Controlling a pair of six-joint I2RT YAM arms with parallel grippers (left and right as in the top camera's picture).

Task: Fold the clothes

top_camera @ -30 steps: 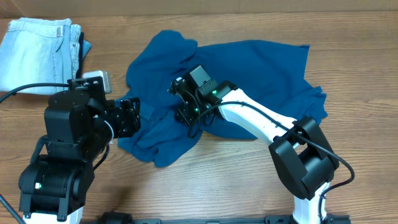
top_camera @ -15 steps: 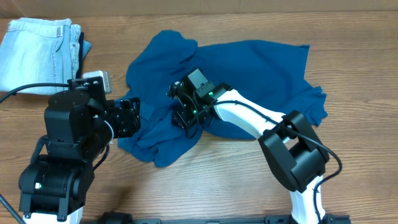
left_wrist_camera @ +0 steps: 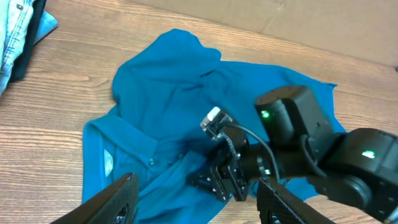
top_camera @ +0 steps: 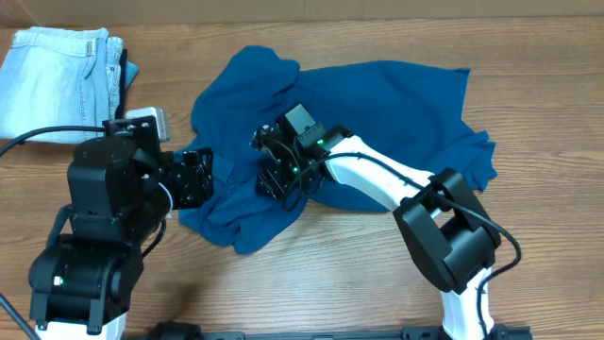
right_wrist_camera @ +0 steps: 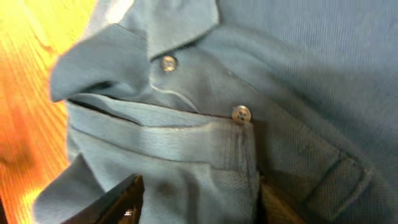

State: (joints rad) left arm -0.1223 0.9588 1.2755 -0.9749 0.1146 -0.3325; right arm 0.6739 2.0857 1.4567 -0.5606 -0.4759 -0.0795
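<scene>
The shirt's near edge [top_camera: 248,242] is crooked. Next, my right gripper leaves the shirt's placket and goes to the shirt's hem corner [top_camera: 484,165] before both grippers pull the shirt's edge straight.
The clothes, a deep teal polo shirt [top_camera: 377,104], lie crumpled across the middle of the wooden table, collar and placket toward the left [left_wrist_camera: 161,81]. My right gripper [top_camera: 269,179] is pressed down on the shirt near the button placket [right_wrist_camera: 239,114]. In the right wrist view its jaws [right_wrist_camera: 199,202] stand apart, with a fold of the placket fabric lying between them, not pinched. My left gripper [top_camera: 193,178] hovers at the shirt's left edge, open, with nothing between its fingers [left_wrist_camera: 115,199]. The right gripper [left_wrist_camera: 224,180] shows just ahead of it.
Folded pale blue jeans [top_camera: 57,80] lie at the table's back left corner. A cardboard wall [left_wrist_camera: 280,18] runs along the far edge. The right arm's white link [top_camera: 377,184] stretches over the shirt's lower part. Bare wood shows in front of the shirt [top_camera: 311,274].
The right gripper's jaws have spread wider and slid slightly left on the shirt; its elbow has swung slightly left. The left arm has not moved.
</scene>
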